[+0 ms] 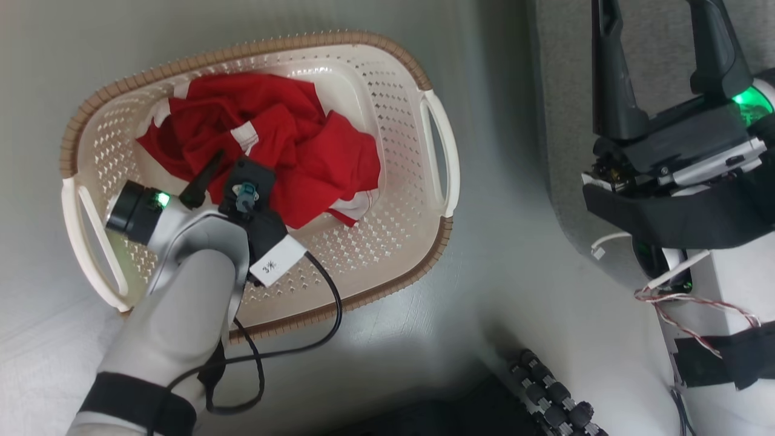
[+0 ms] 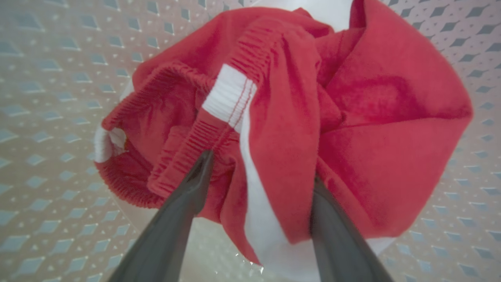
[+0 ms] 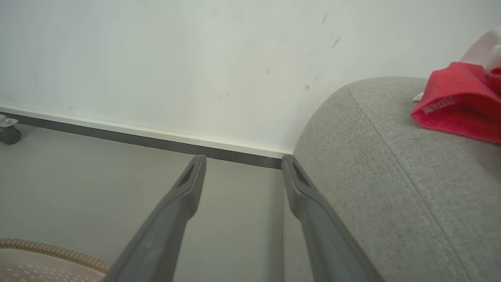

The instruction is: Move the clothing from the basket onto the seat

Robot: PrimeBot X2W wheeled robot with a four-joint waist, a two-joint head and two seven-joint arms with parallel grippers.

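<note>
My gripper will leave an empty basket when it carries the red clothing (image 1: 290,145) to the seat, because the basket's cream bottom (image 1: 336,81) can be seen around the clothing.
The cream basket (image 1: 418,242) with its brown rim stands on the floor and holds crumpled red clothing (image 1: 315,151) with white trim. My left gripper (image 1: 225,171) reaches down into it. Up close, my left gripper (image 2: 261,170) is open, its fingers (image 2: 195,184) pressed into the clothing (image 2: 372,129) on either side of a red and white fold. My right gripper (image 1: 663,36) hangs open over the grey seat (image 1: 569,91). The right gripper (image 3: 242,160) holds nothing beside the seat (image 3: 391,176), where another red garment (image 3: 458,102) lies. The basket's rim (image 3: 51,250) shows at lower left.
Pale floor (image 1: 514,272) separates basket and seat. A white wall with a dark baseboard (image 3: 137,139) runs behind, and a caster wheel (image 3: 9,135) sits at its left. My dark base with rollers (image 1: 545,393) is at the bottom, and a black cable (image 1: 327,303) trails from the left wrist.
</note>
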